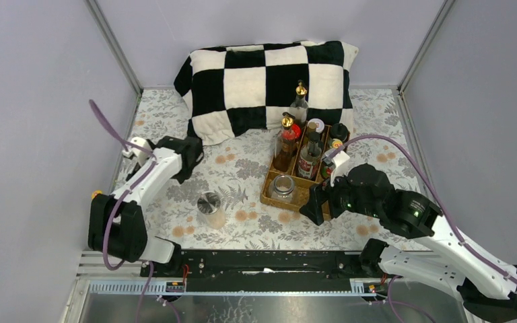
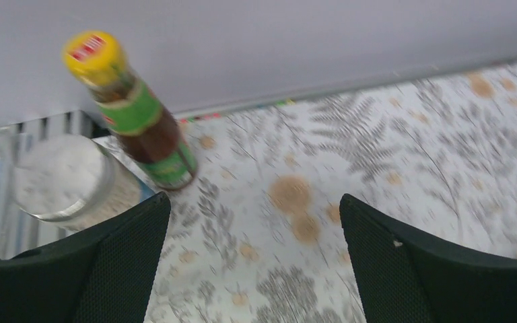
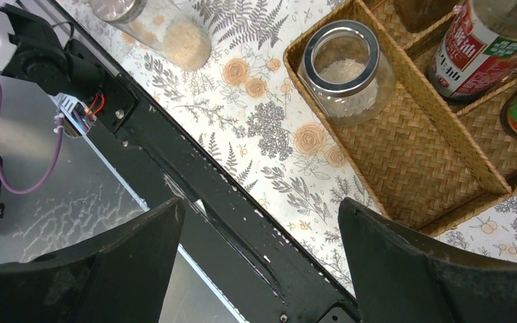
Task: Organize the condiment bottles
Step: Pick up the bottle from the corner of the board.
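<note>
The robot's left gripper goes on moving toward the yellow cap [image 2: 94,52] until its fingers are on either side of the cap, as the yellow-capped bottle's neck [image 2: 116,87] stands free above the short clear jar.
A yellow-capped bottle [image 2: 138,118] of dark sauce with a green label stands by the left wall, its cap [image 1: 96,194] peeking past the left arm [image 1: 155,168]. Beside it is a short clear jar [image 2: 64,175]. My left gripper [image 2: 252,202] hangs open and empty over bare cloth to their right. The wicker tray [image 1: 267,188] holds several bottles, two of them gold-topped [image 1: 287,138], and a clear jar [image 3: 347,67]. Another silver-lidded jar [image 1: 210,208] stands loose on the cloth. My right gripper [image 3: 261,202] is open and empty at the tray's near right corner [image 1: 315,202].
A black-and-white checked pillow [image 1: 269,81] lies against the back wall behind the tray. A black rail [image 3: 195,202] runs along the table's near edge, with metal sheet beyond it. Grey walls close in the left and right sides.
</note>
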`<action>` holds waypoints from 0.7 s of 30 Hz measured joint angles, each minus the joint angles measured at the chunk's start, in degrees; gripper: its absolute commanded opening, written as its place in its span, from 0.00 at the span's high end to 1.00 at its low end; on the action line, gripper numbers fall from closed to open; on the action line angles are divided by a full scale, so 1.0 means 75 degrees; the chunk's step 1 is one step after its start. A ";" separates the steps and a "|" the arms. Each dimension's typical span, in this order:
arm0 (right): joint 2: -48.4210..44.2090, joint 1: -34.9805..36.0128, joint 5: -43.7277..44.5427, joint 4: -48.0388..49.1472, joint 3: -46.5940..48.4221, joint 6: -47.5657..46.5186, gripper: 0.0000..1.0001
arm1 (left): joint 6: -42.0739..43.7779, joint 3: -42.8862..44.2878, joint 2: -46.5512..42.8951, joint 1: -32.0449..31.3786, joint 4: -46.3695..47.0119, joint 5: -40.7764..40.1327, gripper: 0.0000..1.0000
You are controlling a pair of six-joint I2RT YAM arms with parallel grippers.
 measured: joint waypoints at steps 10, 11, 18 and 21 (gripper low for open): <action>0.0641 0.0000 -0.0300 0.0306 -0.0233 -0.0111 0.08 | 0.1052 -0.0580 -0.1460 0.1772 0.0428 -0.0388 0.01; 0.0705 0.0000 -0.0338 0.0347 -0.0236 -0.0122 0.08 | 0.0968 -0.0580 -0.1472 0.1886 0.0367 -0.0437 0.01; 0.1003 0.0000 -0.0428 0.0452 -0.0233 -0.0274 0.09 | 0.0670 -0.0632 -0.1244 0.2734 0.0128 -0.0595 0.01; 0.1320 0.0000 -0.0562 0.0446 -0.0157 -0.0338 0.08 | 0.0790 -0.0679 -0.1142 0.3179 0.0242 -0.0595 0.01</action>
